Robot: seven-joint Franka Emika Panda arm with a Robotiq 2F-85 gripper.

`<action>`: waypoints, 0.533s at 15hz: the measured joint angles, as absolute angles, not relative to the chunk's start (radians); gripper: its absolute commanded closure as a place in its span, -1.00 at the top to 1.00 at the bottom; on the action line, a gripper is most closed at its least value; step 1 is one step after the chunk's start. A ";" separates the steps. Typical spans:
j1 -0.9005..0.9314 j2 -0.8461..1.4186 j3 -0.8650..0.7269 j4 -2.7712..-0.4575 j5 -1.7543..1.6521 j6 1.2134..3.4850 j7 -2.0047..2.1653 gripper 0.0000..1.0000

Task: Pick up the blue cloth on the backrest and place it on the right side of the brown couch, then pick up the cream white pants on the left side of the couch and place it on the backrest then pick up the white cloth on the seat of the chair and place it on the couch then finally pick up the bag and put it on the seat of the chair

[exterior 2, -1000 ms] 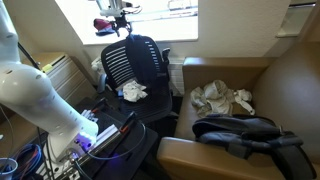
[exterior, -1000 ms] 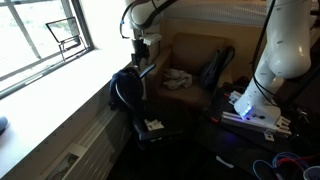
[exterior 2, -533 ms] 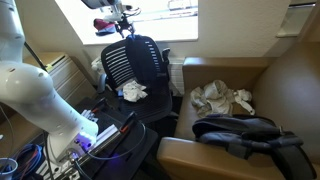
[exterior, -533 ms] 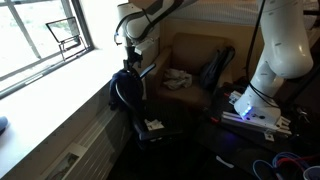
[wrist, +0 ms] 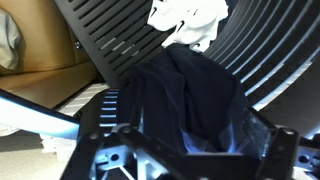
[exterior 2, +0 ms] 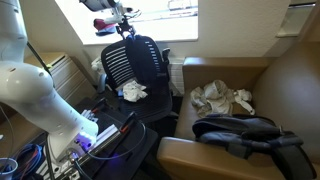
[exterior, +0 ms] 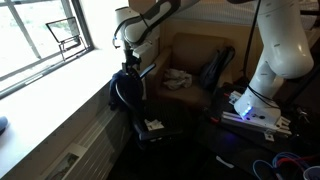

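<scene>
Folds of the blue cloth (wrist: pixel 208 118) are between my open fingers. My gripper should keep going down toward the backrest top (exterior 2: pixel 133 42) and close once the folds are deeper inside.
The blue cloth (wrist: pixel 185 100) hangs dark and limp over the black mesh backrest (wrist: pixel 130 40) of the chair (exterior 2: pixel 135 62). My gripper (wrist: pixel 190 150) is open just above the backrest top, with a finger on each side of the cloth and folds of it between them. In both exterior views the gripper (exterior: pixel 134 55) (exterior 2: pixel 124 28) hovers at the top of the backrest (exterior: pixel 125 90). A white cloth (exterior 2: pixel 133 92) (wrist: pixel 188 20) lies on the chair seat. Cream white pants (exterior 2: pixel 222 98) (exterior: pixel 178 80) lie crumpled on the brown couch (exterior: pixel 195 50). The black bag (exterior 2: pixel 245 130) (exterior: pixel 215 68) rests on the couch's arm.
A window sill (exterior: pixel 60 85) runs close beside the chair. The robot's white base (exterior: pixel 265 75) (exterior 2: pixel 66 146) stands by the couch, with blue lights on it (exterior: pixel 255 112) and loose cables (exterior 2: pixel 40 160) on the floor.
The gripper has come down a little closer to the top of the backrest. Its jaws have stayed open; the cloths, pants and bag have not moved.
</scene>
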State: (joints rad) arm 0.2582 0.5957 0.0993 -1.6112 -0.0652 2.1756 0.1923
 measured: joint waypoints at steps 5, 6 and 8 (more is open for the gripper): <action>0.281 0.680 0.087 -1.552 -0.079 2.292 0.208 0.50; 0.287 0.694 0.081 -1.538 -0.085 2.314 0.218 0.47; 0.300 0.721 0.064 -1.513 -0.102 2.333 0.228 0.21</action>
State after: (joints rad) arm 0.3004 0.7206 0.0645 -1.5130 -0.1019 2.3328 0.2285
